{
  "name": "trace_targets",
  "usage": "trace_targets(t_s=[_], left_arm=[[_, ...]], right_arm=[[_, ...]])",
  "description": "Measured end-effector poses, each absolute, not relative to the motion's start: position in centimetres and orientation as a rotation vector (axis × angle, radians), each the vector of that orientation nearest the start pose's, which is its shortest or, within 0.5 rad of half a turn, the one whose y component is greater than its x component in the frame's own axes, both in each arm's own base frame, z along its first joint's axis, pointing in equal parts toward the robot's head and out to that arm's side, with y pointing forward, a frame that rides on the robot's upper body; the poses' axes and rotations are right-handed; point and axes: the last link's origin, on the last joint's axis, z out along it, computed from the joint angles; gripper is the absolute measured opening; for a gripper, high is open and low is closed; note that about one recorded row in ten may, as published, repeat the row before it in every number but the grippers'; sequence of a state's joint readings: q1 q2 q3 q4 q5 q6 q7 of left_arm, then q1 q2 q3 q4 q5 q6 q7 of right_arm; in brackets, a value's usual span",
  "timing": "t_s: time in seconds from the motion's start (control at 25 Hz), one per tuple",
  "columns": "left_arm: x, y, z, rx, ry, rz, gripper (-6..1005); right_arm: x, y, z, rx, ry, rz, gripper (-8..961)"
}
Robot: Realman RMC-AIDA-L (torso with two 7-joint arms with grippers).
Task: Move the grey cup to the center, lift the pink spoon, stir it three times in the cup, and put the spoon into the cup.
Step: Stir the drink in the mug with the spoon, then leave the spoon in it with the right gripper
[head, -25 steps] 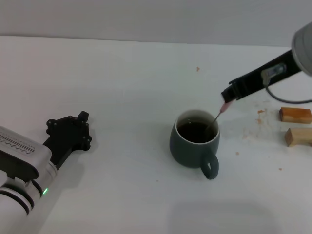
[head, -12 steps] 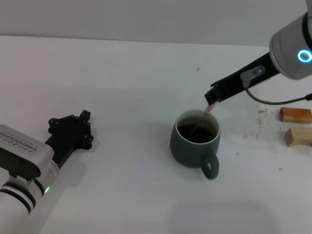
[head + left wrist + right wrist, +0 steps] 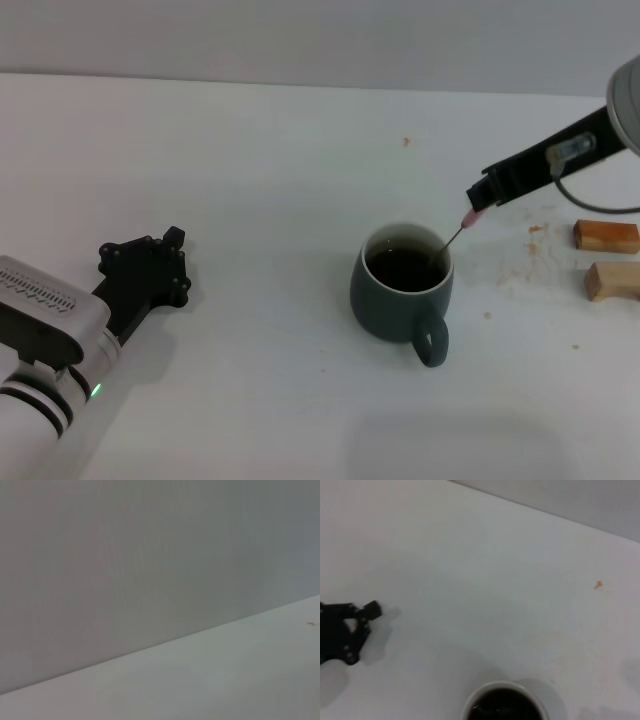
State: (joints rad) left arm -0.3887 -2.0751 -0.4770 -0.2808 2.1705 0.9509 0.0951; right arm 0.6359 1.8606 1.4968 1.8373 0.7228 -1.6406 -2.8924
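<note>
The pink spoon's lower end is already inside the grey cup point(image 3: 405, 264), so the robot's right gripper should next let go of the handle point(image 3: 472, 217) and leave the spoon leaning in the cup.
The grey cup point(image 3: 402, 288) stands on the white table point(image 3: 250, 180) a little right of the middle, its handle toward me, with dark liquid inside. The pink spoon point(image 3: 468, 220) slants into the cup from the right, its metal end dipped in the liquid near the right rim. My right gripper point(image 3: 479, 203) hangs above and to the right of the cup, shut on the spoon's pink handle. The cup's rim point(image 3: 503, 684) also shows in the right wrist view. My left gripper point(image 3: 145, 270) hovers above the table at the far left.
Two tan wooden blocks point(image 3: 606, 236) point(image 3: 612, 280) lie at the table's right edge, beside a few crumbs. A cable hangs from the right arm above them. The left wrist view holds only table and wall.
The right gripper swung the spoon left over the cup's far rim, then back right, ending slightly lower. The spoon's tip moved through the liquid. The cup and left arm stayed put.
</note>
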Motion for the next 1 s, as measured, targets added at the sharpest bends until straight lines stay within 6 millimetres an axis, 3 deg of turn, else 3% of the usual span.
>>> trace_targets(t_s=[0.24, 0.44, 0.8, 1.0], left_arm=[[-32.5, 29.8, -8.5, -1.962, -0.452, -0.411, -2], [-32.4, 29.9, -8.5, -1.962, -0.452, -0.414, -2], [-32.5, 29.8, -8.4, -1.957, -0.452, -0.415, -2], [-32.5, 29.8, -8.3, -1.952, -0.452, -0.418, -2]], right_arm=[[7.2, 32.2, 3.5, -2.381, 1.158, -0.214, 70], [6.6, 32.8, 2.6, -2.395, 1.140, -0.227, 71], [8.0, 34.3, 3.8, -2.326, 1.153, -0.235, 73], [8.9, 33.5, 4.1, -2.322, 1.194, -0.222, 74]])
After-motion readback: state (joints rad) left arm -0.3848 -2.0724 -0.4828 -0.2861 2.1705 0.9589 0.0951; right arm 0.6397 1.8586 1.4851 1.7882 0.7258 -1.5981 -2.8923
